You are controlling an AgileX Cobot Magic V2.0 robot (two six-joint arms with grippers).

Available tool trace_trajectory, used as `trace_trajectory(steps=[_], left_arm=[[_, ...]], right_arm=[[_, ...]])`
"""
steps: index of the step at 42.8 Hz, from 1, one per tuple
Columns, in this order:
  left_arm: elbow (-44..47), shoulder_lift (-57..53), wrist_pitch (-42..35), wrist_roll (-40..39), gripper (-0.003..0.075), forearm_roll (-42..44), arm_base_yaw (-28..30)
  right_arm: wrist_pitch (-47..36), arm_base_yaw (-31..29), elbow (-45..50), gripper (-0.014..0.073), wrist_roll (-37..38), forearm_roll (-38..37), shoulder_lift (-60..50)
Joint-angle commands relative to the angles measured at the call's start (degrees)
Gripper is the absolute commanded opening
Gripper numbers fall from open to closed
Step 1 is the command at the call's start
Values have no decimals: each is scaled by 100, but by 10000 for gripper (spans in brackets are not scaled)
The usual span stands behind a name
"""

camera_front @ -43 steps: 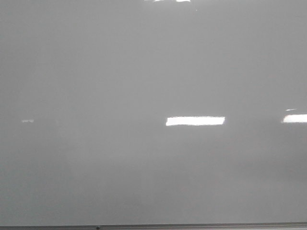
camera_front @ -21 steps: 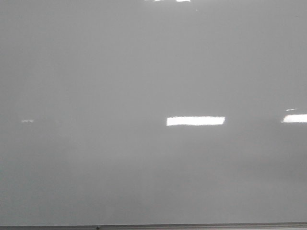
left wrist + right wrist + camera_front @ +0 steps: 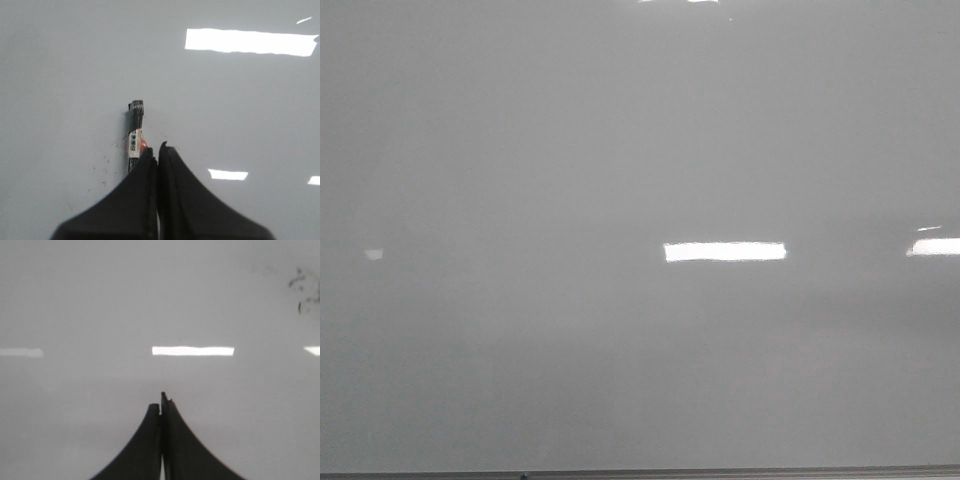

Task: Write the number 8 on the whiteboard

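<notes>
The marker (image 3: 134,142) lies beside my left gripper, away from my right gripper. Next, my left gripper lifts it so my right gripper can take its black end (image 3: 136,114).
The whiteboard (image 3: 620,150) fills the front view, pale grey and glossy, with its thin grey bottom edge (image 3: 720,472). No number 8 shows on it in any view. Neither gripper shows in the front view. In the left wrist view my left gripper (image 3: 158,148) has its jaws shut together over the board (image 3: 60,75). A marker (image 3: 135,132) with a black end and a white label sticks out past the left finger. Its other end is hidden, but it is not held: it lies on the board. My right gripper (image 3: 162,400) is shut and empty over the board (image 3: 75,300).
Bright rectangular light reflections (image 3: 725,252) lie on the board. Faint dark smudges (image 3: 304,290) mark the board in the right wrist view. Small dark specks (image 3: 105,165) lie by the marker.
The light reflections in the front view have shifted very slightly, and the small one at the left has changed shape. Nothing has been drawn.
</notes>
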Motion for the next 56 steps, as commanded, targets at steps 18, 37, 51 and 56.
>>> trace_trajectory(steps=[18, 37, 51, 56], left_arm=[[-1826, 2721, 739, 16, 23, 642, -6], [-1826, 2825, 686, 6, 650, 202, -6], [-2912, 5405, 1150, -334, 615, 157, 399], [-3356, 6232, 1115, -323, 606, 388, 543]], right_arm=[[58, -6, -1770, -34, -23, 95, 2720], [25, -6, -1770, 507, -23, 181, 2801], [49, -6, -1770, 507, -23, 181, 2801], [61, -6, -1770, 507, -23, 181, 2801]])
